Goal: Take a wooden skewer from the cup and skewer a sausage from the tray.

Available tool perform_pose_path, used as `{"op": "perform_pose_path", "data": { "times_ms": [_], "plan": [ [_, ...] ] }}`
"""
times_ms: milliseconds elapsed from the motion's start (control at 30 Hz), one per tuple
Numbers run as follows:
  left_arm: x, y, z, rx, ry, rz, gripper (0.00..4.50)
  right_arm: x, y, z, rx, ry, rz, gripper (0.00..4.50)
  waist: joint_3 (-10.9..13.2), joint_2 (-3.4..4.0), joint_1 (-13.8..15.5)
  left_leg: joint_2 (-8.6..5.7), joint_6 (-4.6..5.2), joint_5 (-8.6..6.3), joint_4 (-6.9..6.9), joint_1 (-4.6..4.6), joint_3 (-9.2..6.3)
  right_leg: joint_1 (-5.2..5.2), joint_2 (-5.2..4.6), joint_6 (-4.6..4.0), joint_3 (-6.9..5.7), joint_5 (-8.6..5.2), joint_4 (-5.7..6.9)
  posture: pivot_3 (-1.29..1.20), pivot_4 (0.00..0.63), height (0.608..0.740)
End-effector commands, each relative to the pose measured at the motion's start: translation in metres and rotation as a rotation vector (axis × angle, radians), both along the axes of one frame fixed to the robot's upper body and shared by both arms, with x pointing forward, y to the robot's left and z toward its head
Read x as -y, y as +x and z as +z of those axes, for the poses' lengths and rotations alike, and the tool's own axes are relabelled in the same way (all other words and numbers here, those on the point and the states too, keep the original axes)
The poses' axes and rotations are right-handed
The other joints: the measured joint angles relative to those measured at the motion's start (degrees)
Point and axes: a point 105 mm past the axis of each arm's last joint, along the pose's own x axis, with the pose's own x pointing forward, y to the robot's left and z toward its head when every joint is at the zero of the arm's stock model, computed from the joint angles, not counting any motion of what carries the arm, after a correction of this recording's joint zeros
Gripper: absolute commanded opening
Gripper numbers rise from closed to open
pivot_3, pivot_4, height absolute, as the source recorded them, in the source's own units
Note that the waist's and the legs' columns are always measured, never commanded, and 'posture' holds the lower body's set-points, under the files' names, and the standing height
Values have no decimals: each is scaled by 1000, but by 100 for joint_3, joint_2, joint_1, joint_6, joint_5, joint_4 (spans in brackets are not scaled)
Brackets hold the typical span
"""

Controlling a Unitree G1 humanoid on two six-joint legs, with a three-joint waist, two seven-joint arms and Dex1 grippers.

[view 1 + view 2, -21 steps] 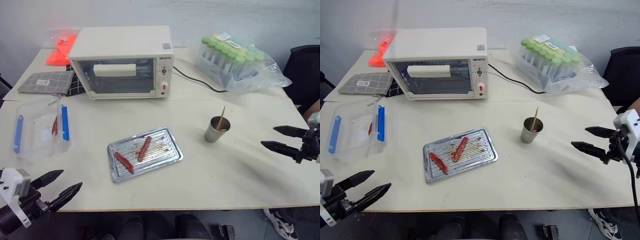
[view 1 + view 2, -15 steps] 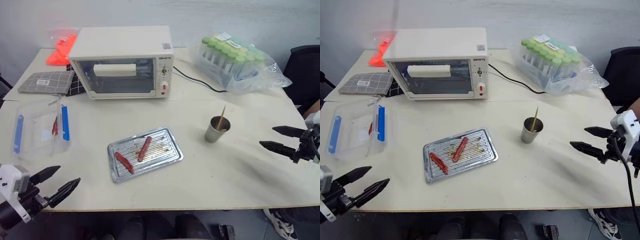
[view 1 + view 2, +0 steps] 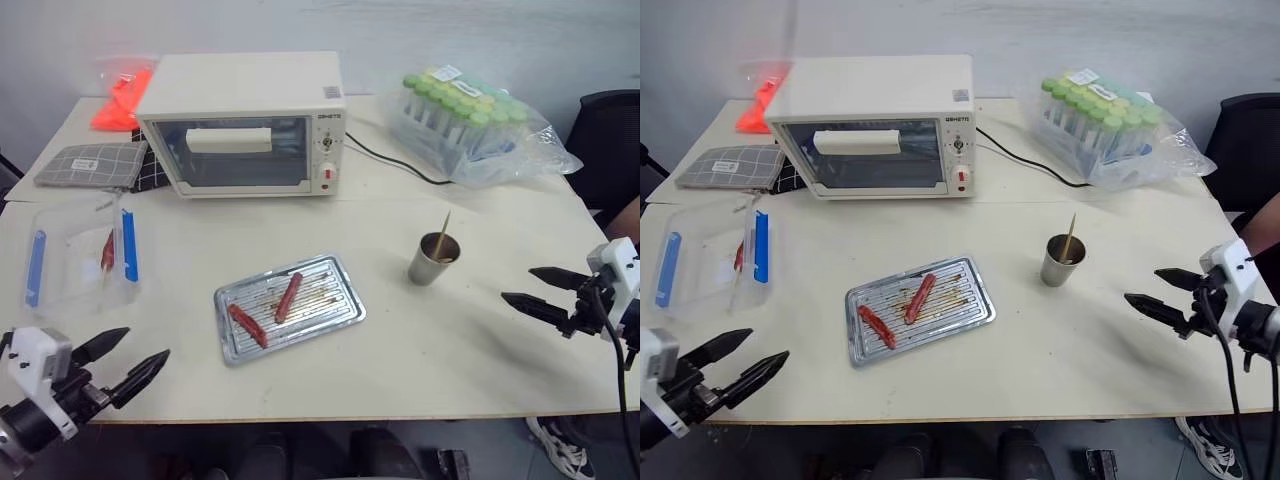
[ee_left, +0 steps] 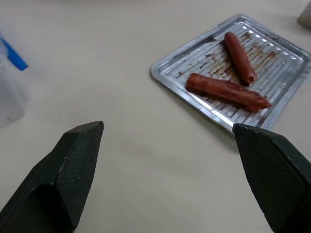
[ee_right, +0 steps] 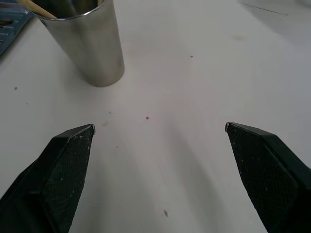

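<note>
The wooden skewer rises clear above the cup's rim, so I should now head my open right gripper toward the skewer's upper part until it closes there.
The shiny ridged tray lies mid-table with brown grease stains. Two reddish-brown sausages rest on it, one straight sausage near its middle and another sausage toward its left end. To the right stands the small metal cup with a wooden skewer leaning out of it. My right gripper hovers open to the right of the cup, pointing at it, with nothing between its fingers. At the table's front left edge my left gripper is open and empty, pointing toward the tray.
A white toaster oven stands at the back with its cord trailing right. A clear plastic box with blue clips sits at the left. A bag of green-capped tubes is back right, and a grey checked cloth back left.
My right gripper has shifted a little left toward the cup. The left gripper has edged slightly up and toward the table; both stay open.
</note>
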Motion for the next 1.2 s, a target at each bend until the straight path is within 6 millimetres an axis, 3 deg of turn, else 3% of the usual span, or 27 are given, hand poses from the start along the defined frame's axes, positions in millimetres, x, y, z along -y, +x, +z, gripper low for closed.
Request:
{"op": "perform_pose_path", "data": {
  "times_ms": [33,233,467,867,1000,1200],
  "plan": [
    [21,10,15,45,-30,-102,4483,-8,-1,27,167,18,-67,4500,0,1,6,0,-1,0,1,1,-2,0,1,0,-1,0,2,0,150,740],
    [58,34,49,125,-70,-351,4483,-47,-16,39,251,89,-42,4500,-1,1,52,0,-7,4,1,2,-8,0,3,0,-5,0,12,0,150,740],
    [96,51,88,180,-98,-633,4483,-86,-15,45,280,211,16,4500,-1,2,21,-1,-9,5,0,3,-8,-3,4,0,-5,0,18,0,150,740],
    [111,62,93,191,-87,-717,4483,-119,-8,36,266,276,75,4500,0,1,-23,-1,-11,6,2,0,-11,-8,5,0,-5,0,24,0,150,740],
    [116,64,91,199,-75,-722,4483,-119,8,29,270,314,33,4500,0,1,-26,-1,-11,6,4,2,-11,-8,6,0,-4,0,23,0,150,740],
    [120,65,94,212,-75,-724,4500,-120,12,26,273,339,39,2954,0,1,-15,-1,-11,7,4,-6,-12,-15,5,0,-6,0,30,0,150,740]
  ]
}}
